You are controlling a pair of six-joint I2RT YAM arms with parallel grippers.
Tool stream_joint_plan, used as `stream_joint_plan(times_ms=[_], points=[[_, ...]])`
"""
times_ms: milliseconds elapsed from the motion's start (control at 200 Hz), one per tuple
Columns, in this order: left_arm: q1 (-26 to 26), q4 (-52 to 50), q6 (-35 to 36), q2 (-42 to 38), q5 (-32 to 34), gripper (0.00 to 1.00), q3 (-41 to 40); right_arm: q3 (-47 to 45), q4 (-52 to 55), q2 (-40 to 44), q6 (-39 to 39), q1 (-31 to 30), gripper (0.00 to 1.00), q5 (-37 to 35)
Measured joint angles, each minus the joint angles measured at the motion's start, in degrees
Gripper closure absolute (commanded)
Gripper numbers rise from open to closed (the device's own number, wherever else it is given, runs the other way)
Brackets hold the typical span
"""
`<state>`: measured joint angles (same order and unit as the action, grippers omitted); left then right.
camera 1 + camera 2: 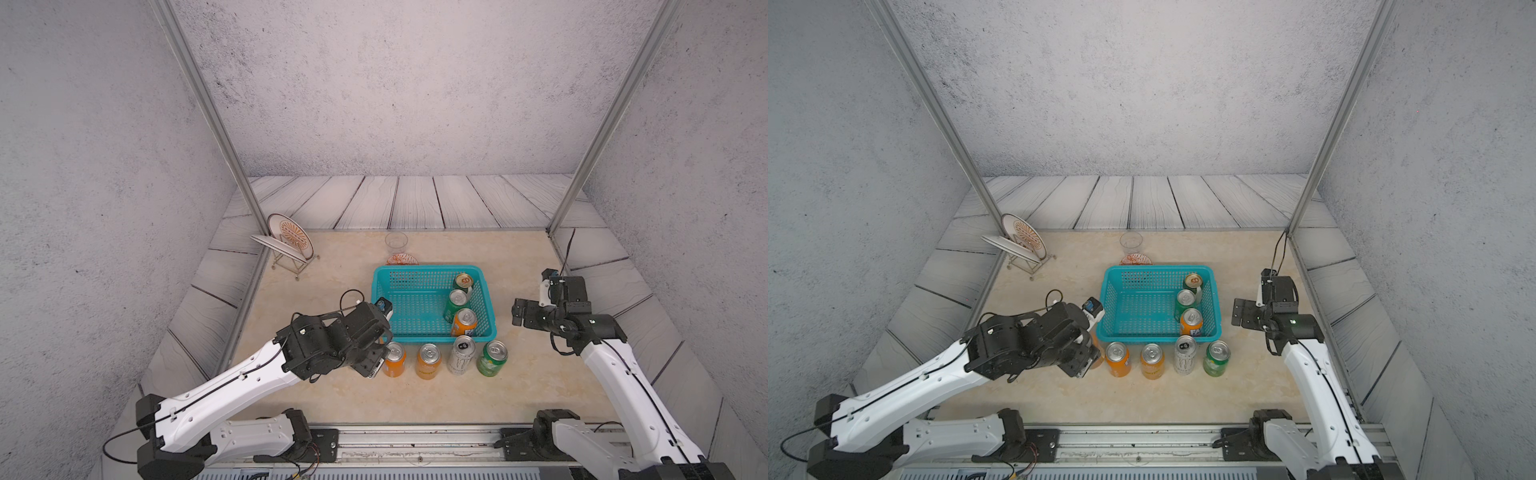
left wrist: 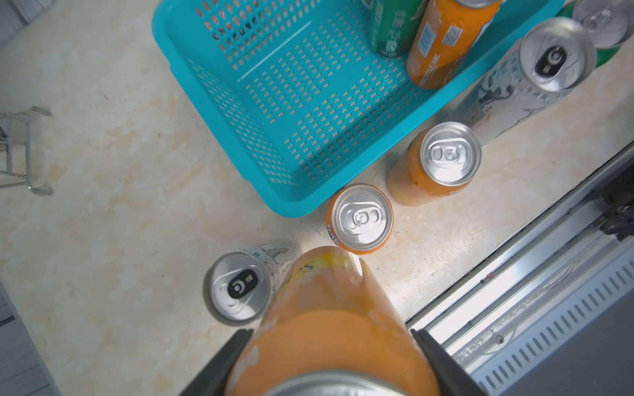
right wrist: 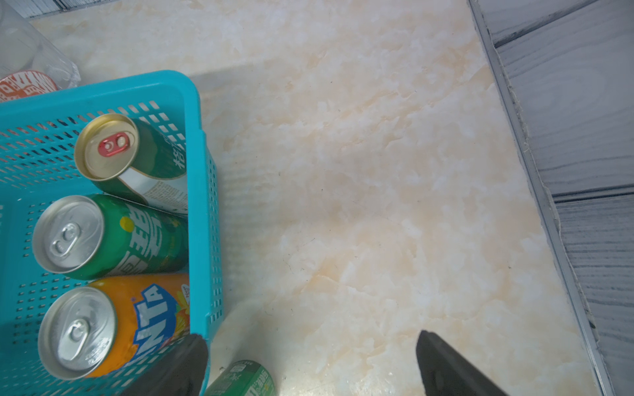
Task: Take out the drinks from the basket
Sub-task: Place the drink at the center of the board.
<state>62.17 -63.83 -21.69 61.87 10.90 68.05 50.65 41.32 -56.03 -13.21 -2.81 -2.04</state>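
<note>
My left gripper is holding the orange can (image 2: 333, 310) upright, and the table (image 1: 377, 397) toward the metal rail is clear, so I should keep lowering the can there until it stands.
The teal basket (image 1: 415, 336) sits mid-table and holds three drinks along its right side: a gold-topped green can (image 1: 463, 281), a green can (image 1: 457, 302) and an orange can (image 1: 464, 322). In front of it stand two orange cans (image 1: 394, 359) (image 1: 429, 360), a silver can (image 1: 462, 355) and a green can (image 1: 492, 358). My left gripper (image 2: 331, 331) is shut on another orange can (image 2: 329, 308), by the basket's front left corner (image 1: 1086, 363). A second silver can (image 2: 236, 288) stands beside it. My right gripper (image 3: 310, 337) hangs open and empty just right of the basket (image 1: 517, 311).
A wire rack with plates (image 1: 286, 241) stands at the back left. A clear glass cup (image 1: 396, 243) and an orange-patterned bowl (image 1: 402, 259) sit just behind the basket. A metal rail (image 1: 415, 440) runs along the table's front edge. Slanted metal posts (image 1: 569, 199) rise at the back corners.
</note>
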Motion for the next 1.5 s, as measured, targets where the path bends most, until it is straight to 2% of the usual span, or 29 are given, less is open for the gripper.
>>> stream_joint_plan(times_ms=[636, 1027, 1504], points=[[4.74, 7.34, -4.31, 2.25, -0.85, 0.34, -10.93, 0.00, 0.00, 0.00, 0.00, 0.00, 0.01, 0.02], [5.25, 12.57, -8.59, 1.84, -2.75, 0.34, -19.65, 0.00, 0.00, 0.00, 0.00, 0.00, 0.01, 0.04], [5.46, 18.53, -12.35, 1.18, -3.65, 0.33, -25.97, 0.00, 0.00, -0.02, 0.00, 0.00, 0.01, 0.07]])
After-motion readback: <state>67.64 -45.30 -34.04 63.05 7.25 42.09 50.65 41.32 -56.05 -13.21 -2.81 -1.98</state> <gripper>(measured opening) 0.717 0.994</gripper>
